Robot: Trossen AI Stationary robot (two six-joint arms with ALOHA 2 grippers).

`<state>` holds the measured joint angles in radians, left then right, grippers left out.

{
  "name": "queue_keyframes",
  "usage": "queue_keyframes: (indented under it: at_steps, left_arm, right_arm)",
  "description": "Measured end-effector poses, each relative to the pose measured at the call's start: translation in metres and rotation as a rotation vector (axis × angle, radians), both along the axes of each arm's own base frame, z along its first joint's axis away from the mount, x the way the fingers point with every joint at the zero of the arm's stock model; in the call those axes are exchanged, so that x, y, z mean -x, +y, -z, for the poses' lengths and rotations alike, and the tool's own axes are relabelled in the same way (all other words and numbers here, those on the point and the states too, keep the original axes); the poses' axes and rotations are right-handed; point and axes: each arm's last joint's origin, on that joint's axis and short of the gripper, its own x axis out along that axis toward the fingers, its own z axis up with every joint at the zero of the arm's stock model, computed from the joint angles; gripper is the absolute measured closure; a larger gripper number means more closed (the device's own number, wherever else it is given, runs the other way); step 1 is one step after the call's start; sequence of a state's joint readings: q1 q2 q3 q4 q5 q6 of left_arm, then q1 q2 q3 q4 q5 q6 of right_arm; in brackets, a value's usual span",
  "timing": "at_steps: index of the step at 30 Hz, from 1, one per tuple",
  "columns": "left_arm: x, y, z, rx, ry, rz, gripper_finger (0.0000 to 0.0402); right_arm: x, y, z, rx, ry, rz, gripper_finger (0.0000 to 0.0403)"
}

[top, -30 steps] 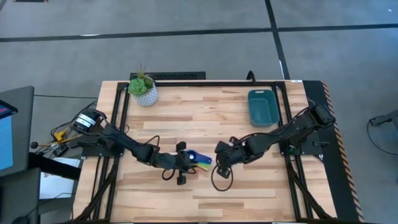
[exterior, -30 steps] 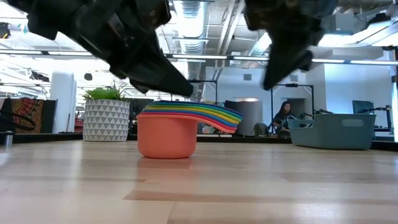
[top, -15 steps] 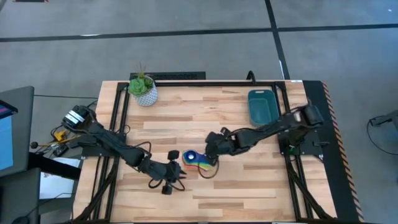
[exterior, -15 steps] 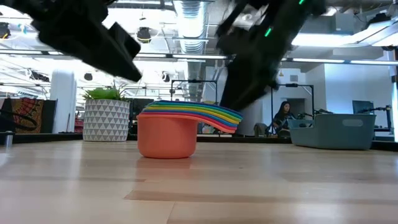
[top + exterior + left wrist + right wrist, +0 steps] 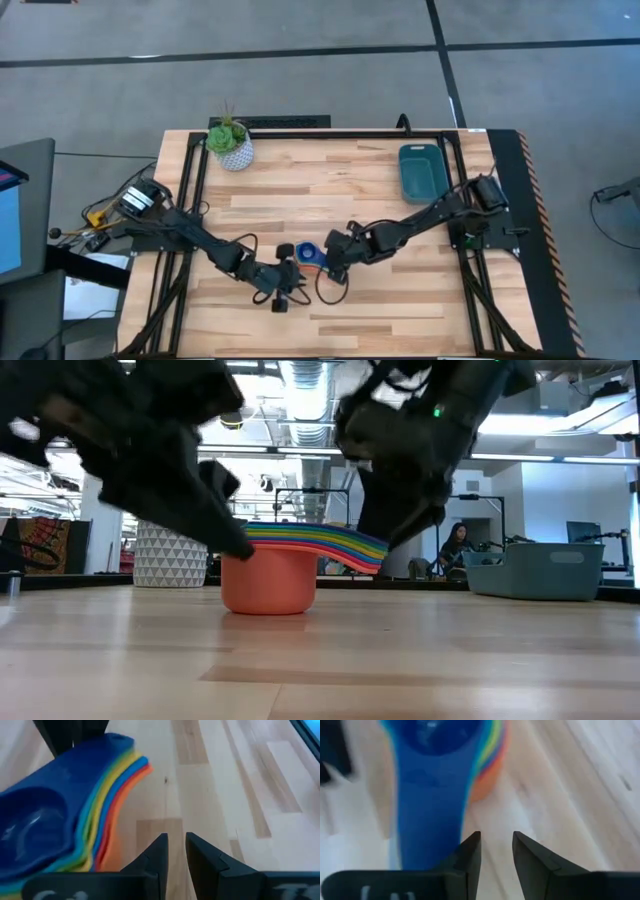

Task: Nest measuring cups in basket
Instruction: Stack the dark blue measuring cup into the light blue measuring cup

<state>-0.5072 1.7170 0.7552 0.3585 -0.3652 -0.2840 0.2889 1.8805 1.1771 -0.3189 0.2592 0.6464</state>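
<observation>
The blue cup's handle is outside the narrow gap of my right gripper, so I should lift away, open wider and close around the stacked handles.
The measuring cups are nested into one stack that stands on the orange bottom cup at the table's middle front. The blue cup sits on top, and the coloured handles fan out to the right. My left gripper is low beside the stack's left front, its fingers a narrow gap apart over bare wood. My right gripper is at the handle side, open a little, with the blue handle just beside one finger. The teal basket rests at the far right.
A white pot with a green plant is in the far left corner. Black frame rails run along the table's left, right and far edges. Bare wood lies between the stack and the basket. A person sits in the room behind.
My left gripper pulled back toward the near left, then came in again low beside the stack. My right gripper travelled left from the table's middle right and came down at the handle side. The stack has stayed where it was.
</observation>
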Motion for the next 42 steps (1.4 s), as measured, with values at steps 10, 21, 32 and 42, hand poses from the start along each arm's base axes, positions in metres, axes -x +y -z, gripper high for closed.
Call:
queue_keyframes:
  at_steps: [10, 21, 32, 42]
  left_arm:
    - [-0.013, 0.006, 0.007, -0.010, 0.021, 0.010, 0.0347]
    - [-0.021, 0.016, 0.002, -0.025, -0.032, -0.033, 0.0347]
    - [-0.022, 0.018, 0.002, -0.034, -0.034, -0.035, 0.0347]
    - [-0.022, 0.013, -0.010, -0.079, -0.096, -0.044, 0.0347]
  right_arm:
    - [-0.002, 0.014, -0.009, -0.016, -0.033, -0.027, 0.0274]
    - [0.002, 0.015, -0.015, -0.025, -0.019, -0.019, 0.0271]
    - [0.008, 0.016, -0.047, -0.065, -0.128, -0.004, 0.0161]
    - [0.000, 0.022, -0.052, -0.053, -0.125, -0.021, 0.0017]
